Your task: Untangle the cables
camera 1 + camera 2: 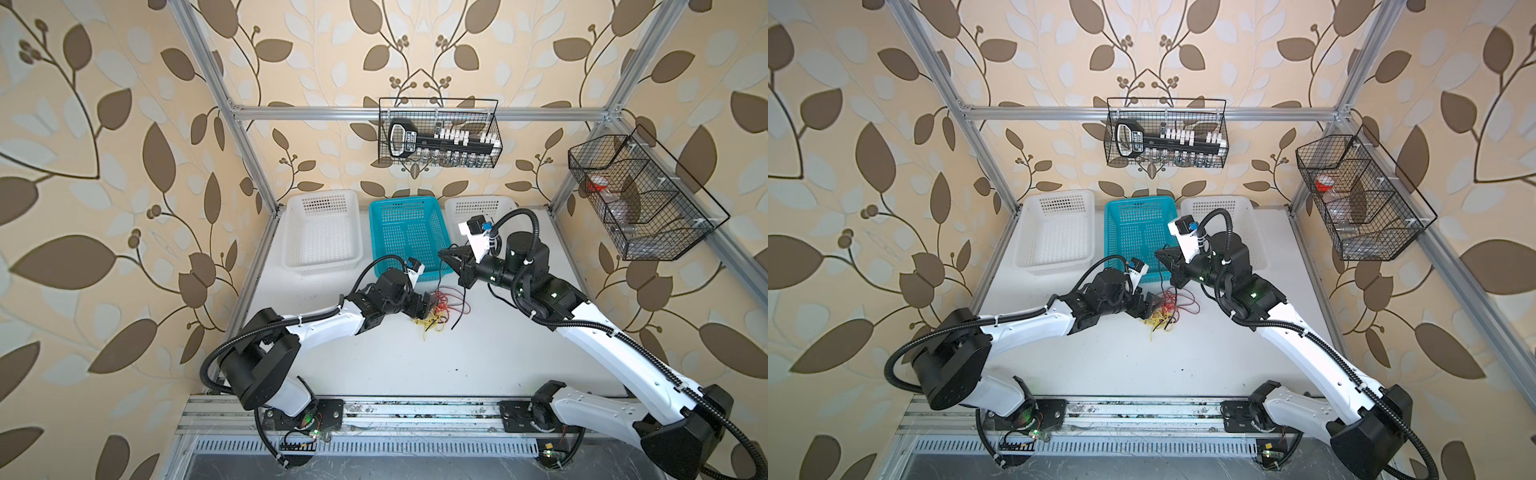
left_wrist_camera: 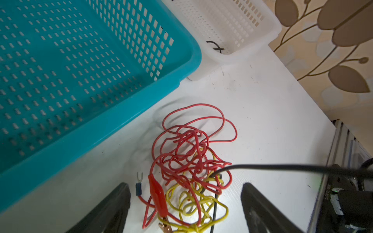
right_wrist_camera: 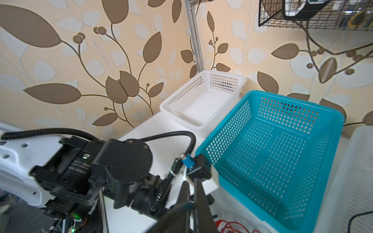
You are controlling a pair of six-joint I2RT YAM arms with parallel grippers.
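The black cable goes from the robot's raised right gripper into the tangle (image 2: 215,175), so next the right gripper moves down while the left gripper grabs the black cable (image 2: 248,167).
A tangle of thin red (image 2: 187,145) and yellow cables (image 2: 201,201) lies on the white table just in front of the teal basket, in both top views (image 1: 440,309) (image 1: 1167,309). A red alligator clip (image 2: 158,195) and a small fork terminal (image 2: 139,185) lie at its edge. My left gripper (image 2: 185,187) (image 1: 430,309) is open, its two fingers standing either side of the yellow loops. My right gripper (image 1: 444,252) (image 3: 191,182) is raised above the tangle and shut on a black cable (image 2: 262,166), which runs taut from the pile up to it.
The teal basket (image 1: 409,237) stands between two white baskets (image 1: 322,232) (image 1: 478,208) at the back of the table. A short black cable (image 2: 215,47) lies in the right white basket. Wire baskets hang on the back wall (image 1: 440,133) and the right frame (image 1: 640,199).
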